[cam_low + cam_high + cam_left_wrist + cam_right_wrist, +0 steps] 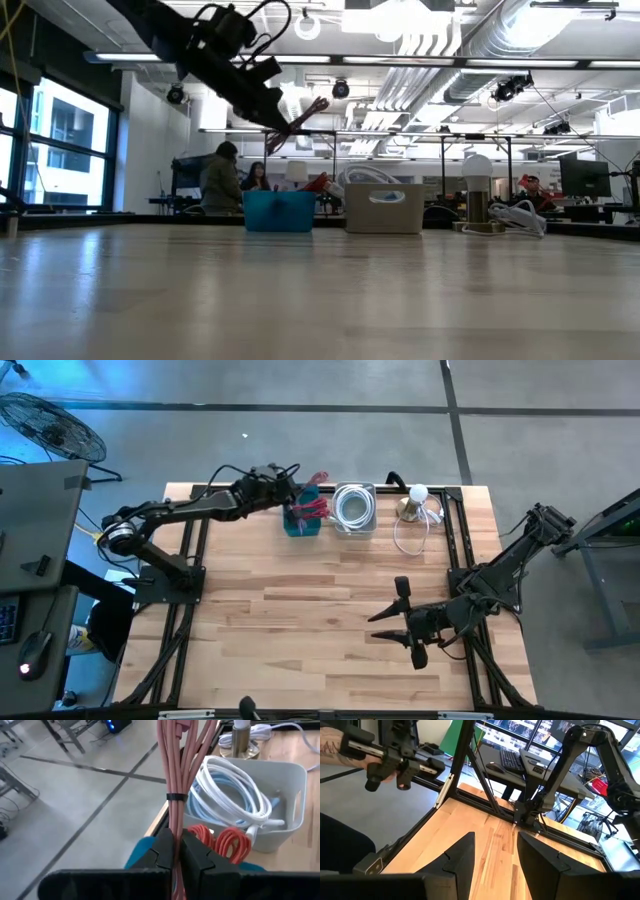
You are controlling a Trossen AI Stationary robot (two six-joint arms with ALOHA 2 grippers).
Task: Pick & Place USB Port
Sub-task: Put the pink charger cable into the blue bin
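Observation:
I should keep lowering the pink cable bundle (298,122) with my left gripper, as it is above the blue bin and clear of the white bin, and let go at the blue bin's rim (280,193).
A bundle of pink cable (175,765), bound by a black tie (175,797), is held by my left gripper (176,842) above the blue bin (298,525) at the table's far edge. In the low view the left gripper (278,118) hangs well over the blue bin (280,211), with the bundle (310,108) sticking out past it. Red cable coils (225,840) lie in the blue bin. My right gripper (392,614) waits open over the table's near right part, touching nothing. My left gripper pinches the pink cable bundle between its two fingers (162,847), just below the black tie, on the straight strands (175,820). Several strands run along the fingers and out past their tips. The bundle is lifted clear above the blue bin.
A white bin (354,508) with coiled white cable (230,790) stands right of the blue bin. A lamp (415,500) with a loose white cord (412,538) stands farther right. In the right wrist view a person's hand (372,767) holds a dark device beyond the table.

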